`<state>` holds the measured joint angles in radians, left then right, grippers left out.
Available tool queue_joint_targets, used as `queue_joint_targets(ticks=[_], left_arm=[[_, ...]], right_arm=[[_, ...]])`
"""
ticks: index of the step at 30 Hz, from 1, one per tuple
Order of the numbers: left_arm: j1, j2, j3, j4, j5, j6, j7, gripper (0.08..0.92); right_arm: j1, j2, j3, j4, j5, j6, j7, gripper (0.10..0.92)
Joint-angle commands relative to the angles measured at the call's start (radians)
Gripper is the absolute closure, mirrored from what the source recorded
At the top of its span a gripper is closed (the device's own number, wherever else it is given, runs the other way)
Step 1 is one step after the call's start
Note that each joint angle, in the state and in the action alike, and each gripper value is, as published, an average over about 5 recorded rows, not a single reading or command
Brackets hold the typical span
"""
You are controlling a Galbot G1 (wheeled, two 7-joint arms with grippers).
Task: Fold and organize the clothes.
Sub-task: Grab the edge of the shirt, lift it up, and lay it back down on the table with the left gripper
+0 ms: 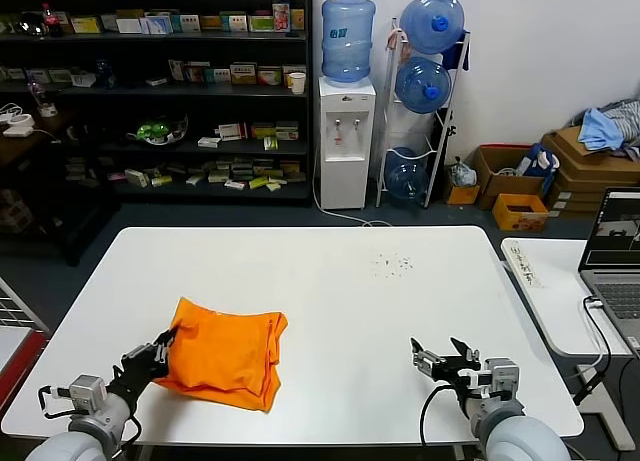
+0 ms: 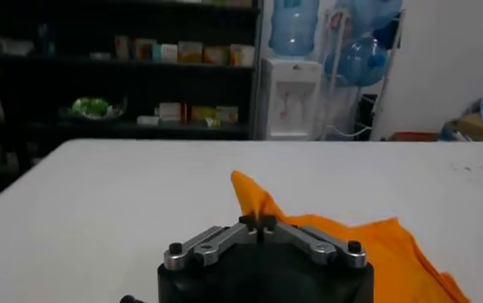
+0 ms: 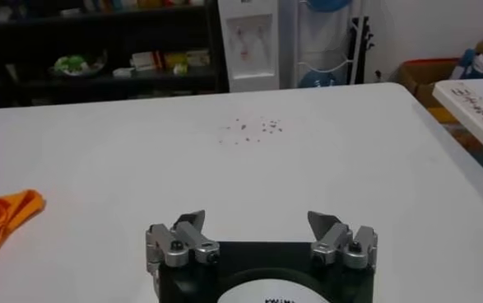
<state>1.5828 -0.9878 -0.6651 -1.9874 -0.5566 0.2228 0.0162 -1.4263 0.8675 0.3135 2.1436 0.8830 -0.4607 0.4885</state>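
I should first swing the orange T-shirt toward the table's left edge with my left gripper, then bring it back toward the middle and put it down straight, because it lies crooked with rumpled edges.
The orange T-shirt lies folded into a rough rectangle on the near-left part of the white table. My left gripper is at its left edge, shut on a pinch of the orange cloth; in the left wrist view the gripper holds a raised peak of the shirt. My right gripper is open and empty over the near-right part of the table, apart from the shirt. In the right wrist view that gripper shows its jaws wide apart, with a corner of the shirt far off.
A small scatter of dark specks lies on the far right of the table. A second white table with a laptop stands to the right. Shelves, a water dispenser and cardboard boxes stand beyond.
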Motion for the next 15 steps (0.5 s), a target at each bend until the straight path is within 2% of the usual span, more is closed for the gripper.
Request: queue_joint_targets(ticks=[1,9,15], left_arm=[[0.082,-0.016,-0.221,-0.147,0.363,0.025,0.047,0.903],[0.092,0.106,-0.383,0.053,0.402,0.009,0.071,0.903],[0.069,0.129,-0.445,0.116,0.437,-0.006,0.071,0.903]], right_arm=[[0.009,0.001,-0.011,-0.002,-0.001,0.001,0.000,0.203],[0.025,0.005,-0.027,-0.005,-0.001,0.003,-0.001,0.203],[0.025,0.008,-0.029,-0.006,-0.002,0.005,-0.003,0.203]])
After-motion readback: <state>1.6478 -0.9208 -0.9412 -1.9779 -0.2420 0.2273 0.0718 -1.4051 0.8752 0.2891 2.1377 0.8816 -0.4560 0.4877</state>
